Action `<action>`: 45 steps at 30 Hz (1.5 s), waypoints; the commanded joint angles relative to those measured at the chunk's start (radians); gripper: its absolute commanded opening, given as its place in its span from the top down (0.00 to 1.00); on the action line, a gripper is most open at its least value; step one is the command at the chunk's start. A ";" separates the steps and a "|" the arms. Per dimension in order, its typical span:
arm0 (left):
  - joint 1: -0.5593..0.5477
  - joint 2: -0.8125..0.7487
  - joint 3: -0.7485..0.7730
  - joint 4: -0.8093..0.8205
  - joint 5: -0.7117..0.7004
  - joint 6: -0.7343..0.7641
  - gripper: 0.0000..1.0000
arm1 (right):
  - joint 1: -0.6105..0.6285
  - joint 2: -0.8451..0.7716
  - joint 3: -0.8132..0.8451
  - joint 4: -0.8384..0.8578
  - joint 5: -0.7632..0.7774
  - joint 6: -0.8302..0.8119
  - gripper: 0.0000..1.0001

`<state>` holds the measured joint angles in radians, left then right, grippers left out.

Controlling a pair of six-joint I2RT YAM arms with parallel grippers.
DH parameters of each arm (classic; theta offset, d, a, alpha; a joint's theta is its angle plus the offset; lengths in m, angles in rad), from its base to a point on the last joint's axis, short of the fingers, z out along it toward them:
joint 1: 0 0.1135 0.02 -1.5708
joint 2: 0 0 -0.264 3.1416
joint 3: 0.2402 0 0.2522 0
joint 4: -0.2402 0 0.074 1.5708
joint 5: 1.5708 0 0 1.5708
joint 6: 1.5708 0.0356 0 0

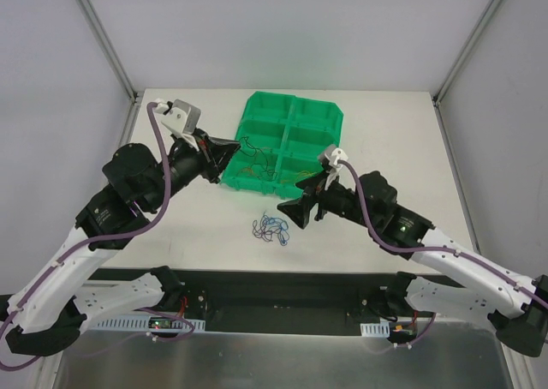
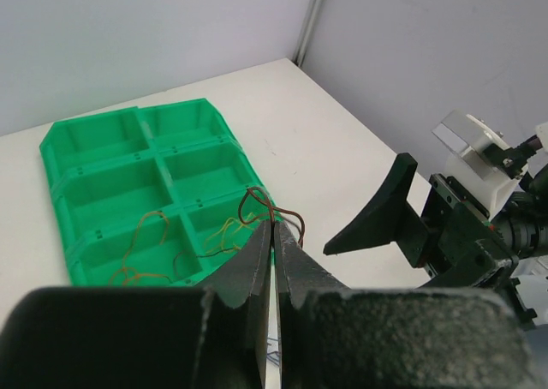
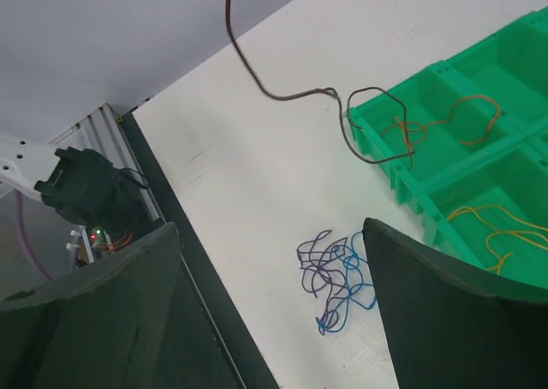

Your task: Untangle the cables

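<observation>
I expect the blue cable [image 1: 283,234] to come loose from the purple one when I pull them apart, because the blue and purple cables cross in loose, open loops [image 1: 270,227].
My left gripper [image 1: 231,149] is shut on a thin brown cable [image 2: 287,211], pinched at the fingertips over the near left corner of the green bin [image 1: 330,119]. That brown cable [image 3: 229,3] rises from the bin's corner and leaves the top of the right wrist view. Orange cables [image 3: 445,119] and yellow cables [image 3: 497,226] lie in the bin's compartments. A small tangle of blue and purple cables [image 3: 334,278] rests on the white table in front of the bin [image 3: 514,72]. High above the table, near the left gripper, my right gripper [image 3: 272,226] stands wide open and holds nothing.
The green bin [image 2: 94,170] has several compartments with raised walls. The table's dark front edge [image 3: 184,260] runs close to the tangle. The two grippers are near each other, the right one's finger [image 2: 385,218] showing in the left wrist view.
</observation>
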<state>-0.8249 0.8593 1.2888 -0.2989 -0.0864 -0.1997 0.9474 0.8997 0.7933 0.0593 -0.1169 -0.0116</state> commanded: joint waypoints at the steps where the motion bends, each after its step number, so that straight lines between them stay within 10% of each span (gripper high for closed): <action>1: -0.003 -0.023 -0.020 0.058 0.028 -0.040 1.00 | -0.002 0.021 0.084 0.010 -0.067 -0.031 0.10; 22: 0.159 -0.062 -0.131 0.118 0.269 -0.176 1.00 | -0.001 0.281 0.219 0.249 -0.118 0.009 0.14; 30: 0.161 -0.081 -0.148 0.121 0.208 -0.139 1.00 | -0.001 0.303 0.216 0.270 -0.153 0.059 0.65; 33: 0.170 -0.094 -0.172 0.126 0.162 -0.121 1.00 | -0.001 0.268 0.201 0.264 -0.107 0.079 1.00; 38: 0.204 -0.092 -0.252 0.165 0.130 -0.148 0.99 | -0.005 0.206 0.250 0.202 -0.017 0.096 0.99; 45: 0.208 -0.109 -0.287 0.182 0.056 -0.124 0.36 | -0.068 0.228 0.398 0.051 0.086 0.065 1.00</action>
<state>-0.6266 0.7750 1.0149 -0.1818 0.0380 -0.3428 0.9237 1.1313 1.0840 0.1741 -0.1139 0.0647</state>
